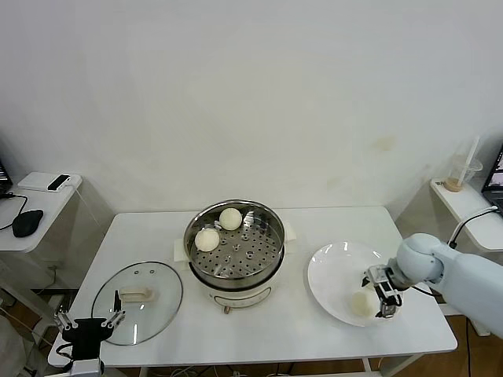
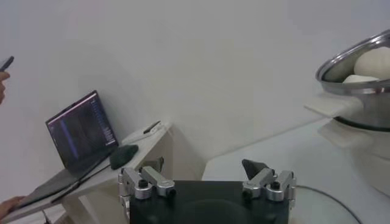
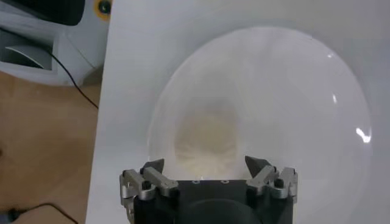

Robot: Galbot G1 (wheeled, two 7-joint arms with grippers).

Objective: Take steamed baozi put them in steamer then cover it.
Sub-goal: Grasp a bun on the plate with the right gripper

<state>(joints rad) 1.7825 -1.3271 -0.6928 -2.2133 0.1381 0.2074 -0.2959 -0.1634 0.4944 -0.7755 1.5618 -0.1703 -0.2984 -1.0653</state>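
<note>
The baozi will squeeze in between the fingers and bulge ahead when the robot lifts it, because faint pleats [image 3: 207,157] gather on the rounded baozi [image 3: 206,142].
The steel steamer [image 1: 234,253] stands open at the table's middle, with two cream-white baozi [image 1: 229,218] [image 1: 207,239] on its perforated tray. A third baozi [image 1: 361,303] lies on the white plate [image 1: 330,263] at the right. My right gripper [image 1: 385,297] is open, low over the plate right beside this baozi. In the right wrist view the baozi [image 3: 206,143] lies just ahead of the open gripper [image 3: 206,164], in line with the gap. The glass cover [image 1: 137,302] lies flat at the front left. My left gripper [image 1: 89,322] is open and empty by the table's front left corner.
The left wrist view shows the left gripper [image 2: 204,165], the steamer rim [image 2: 359,67] and a laptop [image 2: 82,131] on a side table. A low side table [image 1: 35,200] holds a mouse. A plastic cup [image 1: 464,174] stands on a shelf at the right.
</note>
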